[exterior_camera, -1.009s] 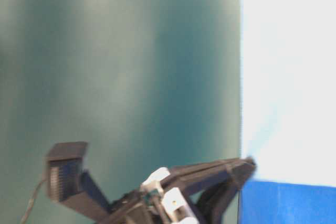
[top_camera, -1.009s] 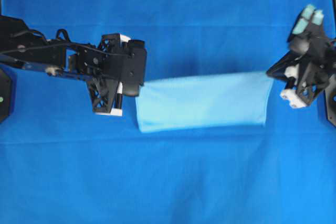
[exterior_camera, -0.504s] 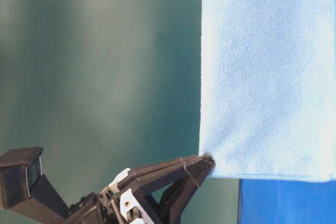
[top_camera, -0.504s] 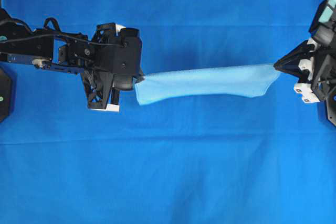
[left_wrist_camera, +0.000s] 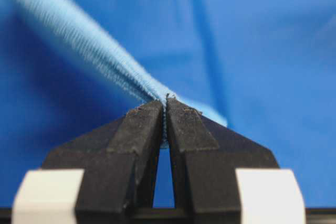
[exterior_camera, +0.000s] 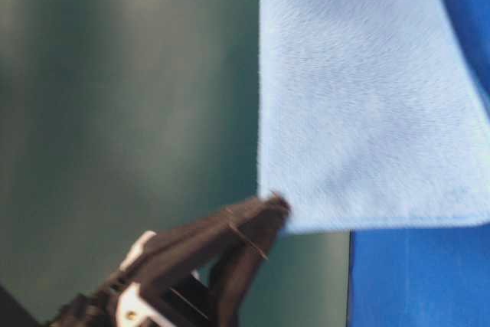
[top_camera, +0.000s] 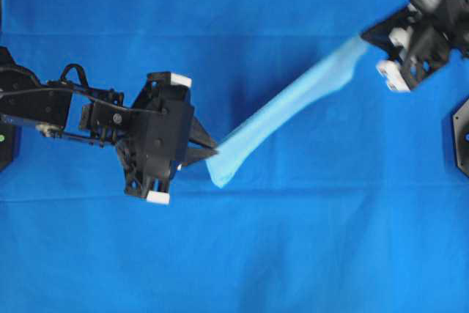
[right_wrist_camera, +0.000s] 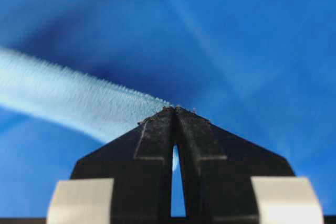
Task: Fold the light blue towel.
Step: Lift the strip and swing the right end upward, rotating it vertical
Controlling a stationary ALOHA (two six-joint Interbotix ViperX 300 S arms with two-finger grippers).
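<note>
The light blue towel is hanging at an angle from my left gripper to my right gripper, so next I swing it straight first and then lay it flat on the sheet.
The light blue towel hangs lifted off the sheet, stretched taut in a slanting band from lower left to upper right. My left gripper is shut on its lower left corner; in the left wrist view the towel runs out from between the pressed fingertips of the left gripper. My right gripper is shut on the far corner at upper right, and the right wrist view shows the towel leaving the closed right gripper. In the table-level view the towel hangs down with a gripper pinching its bottom corner.
A deep royal-blue sheet covers the whole table beneath. A black arm base sits at the right edge, and another at the left edge.
The towel has been lifted off the sheet and swung from level to a diagonal. My right gripper moved up toward the far edge; my left gripper moved down and slightly right. Both stayed shut.
</note>
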